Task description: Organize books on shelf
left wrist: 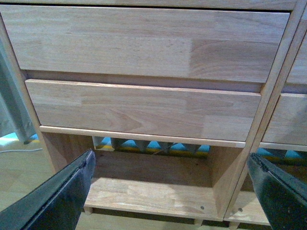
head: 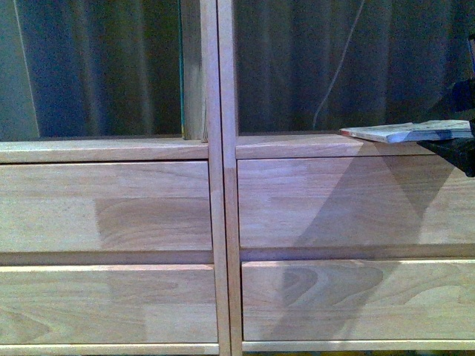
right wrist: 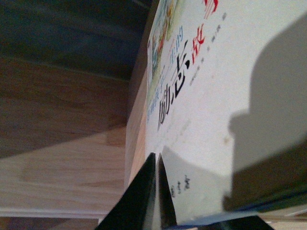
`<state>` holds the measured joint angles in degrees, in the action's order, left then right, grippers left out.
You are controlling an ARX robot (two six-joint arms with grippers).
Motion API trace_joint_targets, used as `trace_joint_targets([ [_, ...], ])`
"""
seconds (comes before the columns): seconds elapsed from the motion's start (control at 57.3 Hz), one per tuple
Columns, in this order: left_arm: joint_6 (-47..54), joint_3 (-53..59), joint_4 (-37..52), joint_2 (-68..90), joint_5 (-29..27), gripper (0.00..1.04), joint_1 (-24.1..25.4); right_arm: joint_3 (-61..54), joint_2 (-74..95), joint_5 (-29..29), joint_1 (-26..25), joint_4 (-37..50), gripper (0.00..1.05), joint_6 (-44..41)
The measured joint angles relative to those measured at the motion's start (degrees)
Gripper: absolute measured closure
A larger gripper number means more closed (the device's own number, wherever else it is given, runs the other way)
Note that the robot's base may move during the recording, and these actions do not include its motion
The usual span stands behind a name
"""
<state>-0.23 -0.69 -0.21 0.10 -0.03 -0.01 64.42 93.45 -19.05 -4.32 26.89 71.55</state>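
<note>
The book's loose end [head: 365, 133] sticks straight out, so I expect the book to stay stiff when I carry it to the left part of the shelf.
The light-wood shelf [head: 223, 222] fills the front view, with open compartments above and drawer fronts below. My right gripper [head: 462, 144] at the right edge is shut on the book [head: 404, 132], held flat with its free end over the right compartment's ledge. In the right wrist view the book's white cover [right wrist: 211, 81] shows black and red Chinese characters, and a dark finger [right wrist: 139, 201] clamps its near edge. My left gripper [left wrist: 170, 191] is open and empty, its fingers [left wrist: 62, 196] spread before the shelf's lowest open compartment [left wrist: 144, 191].
A dark curtain [head: 104, 67] hangs behind the upper compartments, with a thin cable [head: 338, 74] in the right one. A central wooden divider [head: 220, 74] splits the two columns. In the left wrist view short peg legs [left wrist: 88, 211] and pale floor [left wrist: 24, 172] show.
</note>
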Motion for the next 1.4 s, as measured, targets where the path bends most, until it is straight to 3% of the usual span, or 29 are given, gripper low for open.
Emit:
trace_joint_targets([
  [0.07,0.00,0.00,0.00,0.00,0.00,0.07,0.00,-1.01,-0.48,-0.26,0.59,0.98,0.96,0.44],
  [0.175,-0.02,0.00,0.00,0.00,0.02,0.07,0.00,-2.73,-1.95,-1.92,0.98,2.84,0.97,1.36],
  [0.244,-1.70,-0.83,-1.70,1.97,6.88,0.07,2.95,-4.22,-3.26,-3.17,1.09,4.42,0.97,2.03],
  [0.297,-2.95,-2.03,-0.39,6.40,15.12,0.07,7.78,-5.31,-4.79,-4.98,1.09,5.95,0.97,2.47],
  [0.402,-5.07,-5.57,6.19,15.37,24.81,0.07,17.33,-7.34,-8.76,-8.68,1.07,9.01,0.97,3.28],
  [0.506,-6.36,-10.43,14.14,24.55,28.92,0.07,24.04,-8.79,-13.55,-12.11,1.03,11.58,0.97,3.26],
  [0.629,-10.67,-18.08,20.06,38.16,33.20,0.07,25.99,-10.27,-18.91,-17.33,1.36,14.40,0.97,2.40],
  [0.786,-17.64,-29.22,22.88,54.99,39.43,0.07,23.93,-12.83,-22.73,-21.07,2.91,16.65,0.97,-0.48],
  [1.013,-32.48,-45.35,28.09,72.72,46.47,0.07,16.33,-16.76,-24.06,-23.87,6.43,17.99,0.97,-11.37],
  [1.153,-41.59,-50.34,32.96,77.00,47.47,0.07,9.40,-17.38,-22.08,-23.65,7.10,17.03,0.97,-18.01],
  [1.397,-49.42,-53.90,37.48,80.52,45.40,0.07,-2.38,-19.67,-21.20,-23.32,7.10,19.39,0.97,-18.71],
])
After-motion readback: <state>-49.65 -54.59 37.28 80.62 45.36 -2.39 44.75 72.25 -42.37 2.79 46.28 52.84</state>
